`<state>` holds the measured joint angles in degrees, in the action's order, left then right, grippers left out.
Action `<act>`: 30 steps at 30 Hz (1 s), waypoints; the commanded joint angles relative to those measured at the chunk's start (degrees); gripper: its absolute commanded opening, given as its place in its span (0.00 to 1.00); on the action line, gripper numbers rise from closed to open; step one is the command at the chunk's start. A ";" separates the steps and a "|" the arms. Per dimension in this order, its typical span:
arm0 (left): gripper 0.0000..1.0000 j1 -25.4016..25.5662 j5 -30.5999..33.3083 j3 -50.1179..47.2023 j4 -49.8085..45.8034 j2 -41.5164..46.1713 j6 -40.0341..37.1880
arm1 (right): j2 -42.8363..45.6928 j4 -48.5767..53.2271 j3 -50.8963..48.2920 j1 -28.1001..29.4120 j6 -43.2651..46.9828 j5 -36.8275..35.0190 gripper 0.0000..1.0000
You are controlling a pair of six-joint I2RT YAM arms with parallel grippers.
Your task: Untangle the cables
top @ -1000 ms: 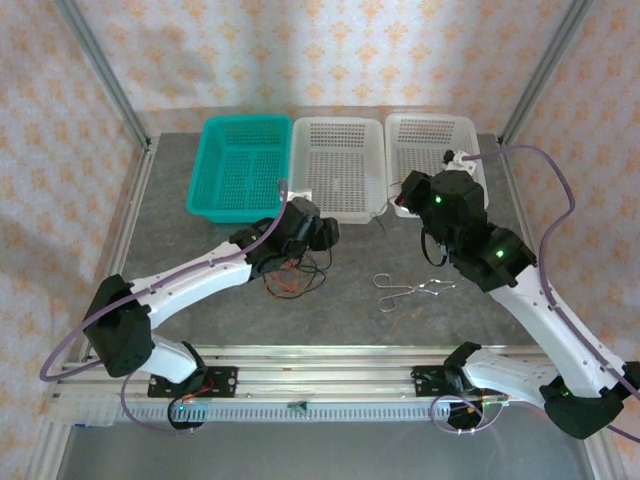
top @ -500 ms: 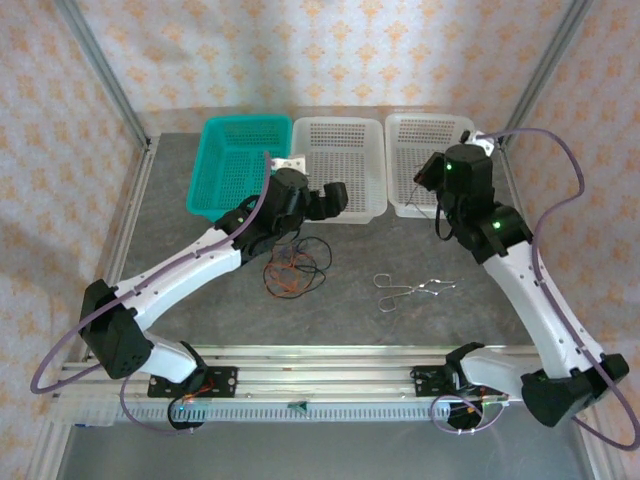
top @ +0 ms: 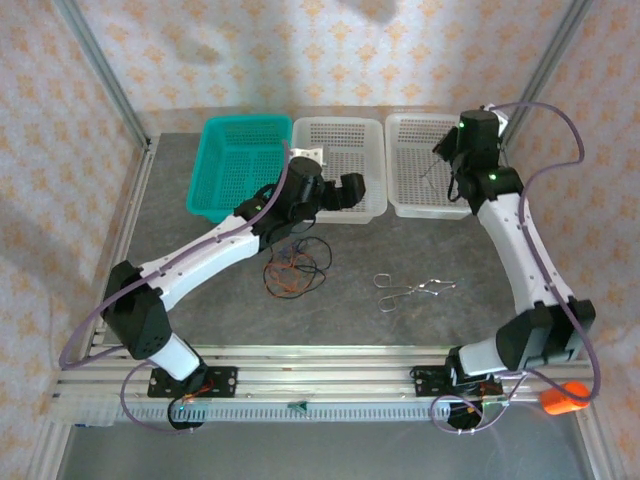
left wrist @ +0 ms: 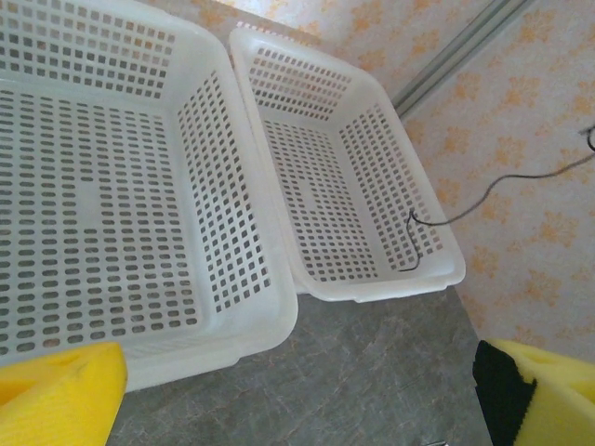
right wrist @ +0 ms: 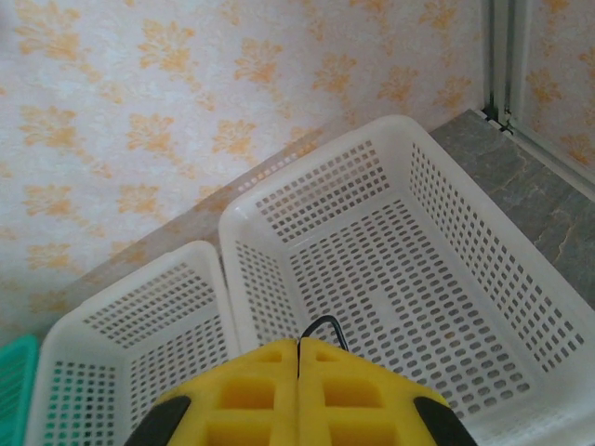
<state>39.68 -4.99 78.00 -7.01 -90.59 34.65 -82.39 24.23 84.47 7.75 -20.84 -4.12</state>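
Observation:
The black cable hangs free of the tangle, so the robot's right gripper should keep lowering it into the white basket beneath it and let go near the basket's bottom.
A tangle of black and orange-red cables lies on the grey table in front of the baskets. My left gripper hangs open above the front rim of the middle white basket, up and right of the tangle; its yellow fingers stand far apart with nothing between them. My right gripper is shut on one thin black cable over the right white basket. That black cable drapes down with its free end inside this basket.
A teal basket stands left of the two white ones along the back. A pair of silver metal tongs lies on the table right of the tangle. Frame posts rise at both back corners.
My left gripper opened, lifted off the tangle and swung back toward the middle basket. My right arm carried the black cable down and back over the right basket.

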 commanded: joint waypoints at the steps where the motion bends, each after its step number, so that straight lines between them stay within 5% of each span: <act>1: 0.97 -0.39 -1.20 0.64 3.27 -0.32 0.94 | -3.60 -2.49 2.56 -1.38 1.77 1.21 0.00; 23: 0.97 -0.42 -7.93 2.25 9.95 -8.83 0.94 | -26.06 3.93 7.18 -3.29 1.68 3.59 0.00; 30: 0.97 -0.41 -6.56 2.25 7.66 -9.08 0.95 | -25.72 3.75 5.47 -3.27 0.76 2.45 0.31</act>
<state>39.68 -11.99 77.97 0.64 -99.53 34.98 -109.01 27.11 90.32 4.67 -19.70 -0.40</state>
